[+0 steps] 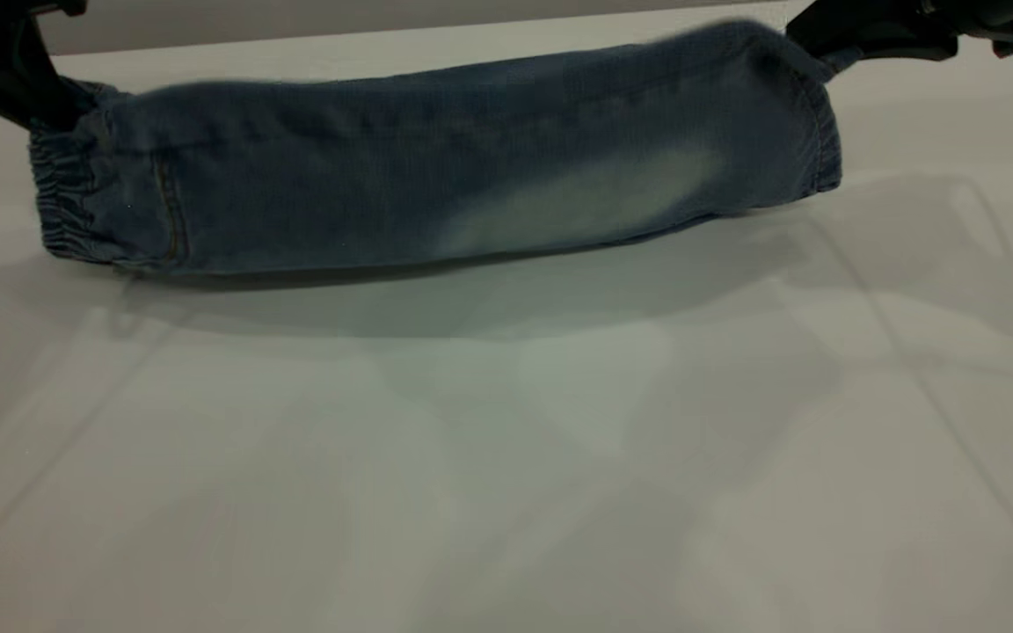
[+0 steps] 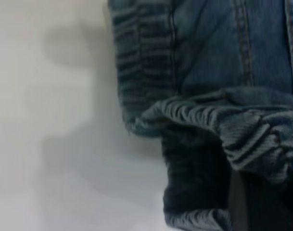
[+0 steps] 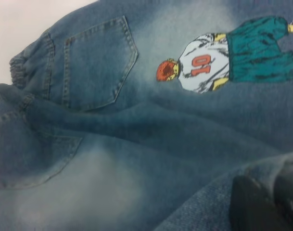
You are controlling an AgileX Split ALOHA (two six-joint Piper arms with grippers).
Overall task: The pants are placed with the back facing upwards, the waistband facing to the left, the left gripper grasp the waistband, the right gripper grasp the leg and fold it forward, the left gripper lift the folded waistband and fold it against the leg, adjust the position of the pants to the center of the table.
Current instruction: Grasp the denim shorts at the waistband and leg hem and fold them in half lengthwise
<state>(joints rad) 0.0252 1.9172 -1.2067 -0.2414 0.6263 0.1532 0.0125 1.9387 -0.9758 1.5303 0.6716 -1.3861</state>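
Observation:
The pants are stretched straight between the held waistband and the held leg, so my left gripper should go on bringing down the waistband until the pants' folded layer is flat.
The blue denim pants hang stretched between both grippers, lifted along their upper edge, lower edge near the table. My left gripper at the far left is shut on the gathered waistband, which fills the left wrist view as waistband bunched over a dark finger. My right gripper at the far right is shut on the leg near its hem. A pale faded patch faces the camera. The right wrist view shows a back pocket, the basketball-player print and two black fingers.
The table stretches wide and pale in front of the pants. Its back edge runs just behind them. The pants throw a broad shadow on the surface below.

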